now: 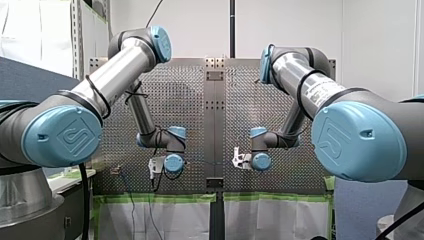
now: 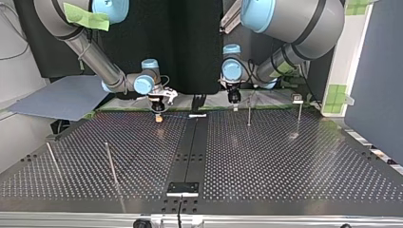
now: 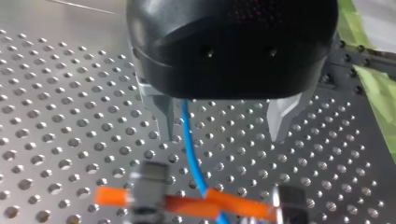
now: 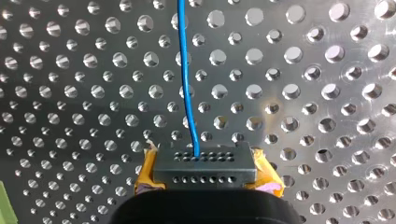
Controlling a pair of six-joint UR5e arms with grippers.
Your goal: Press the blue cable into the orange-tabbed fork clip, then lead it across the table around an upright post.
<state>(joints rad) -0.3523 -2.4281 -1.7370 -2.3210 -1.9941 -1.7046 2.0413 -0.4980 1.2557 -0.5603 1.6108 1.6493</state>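
The blue cable (image 4: pixel 184 65) makes one gentle curve (image 4: pixel 191 126) above the yellow pads, so it will tilt over and bend smoothly when I carry it across.
The blue cable (image 3: pixel 189 140) runs down between the two metal fingers of my left gripper (image 3: pixel 223 135), close to one finger and touching neither. My left gripper is open. Just ahead of it the cable crosses the orange-tabbed fork clip (image 3: pixel 175 203); whether it sits between the prongs is unclear. My right gripper (image 4: pixel 205 161) has yellow pads and is shut on the blue cable (image 4: pixel 186 79), which leads straight away from it over the perforated plate. In the top view my right gripper (image 2: pixel 158 111) hangs left of the middle strip and my left gripper (image 2: pixel 233 100) right of it, both low at the far edge.
Thin upright posts stand on the plate: one (image 2: pixel 249 114) near my left gripper, another (image 2: pixel 299 116) further to the top view's right, two (image 2: pixel 110 164) (image 2: pixel 51 157) at its near left. A black strip (image 2: pixel 190 152) divides the table.
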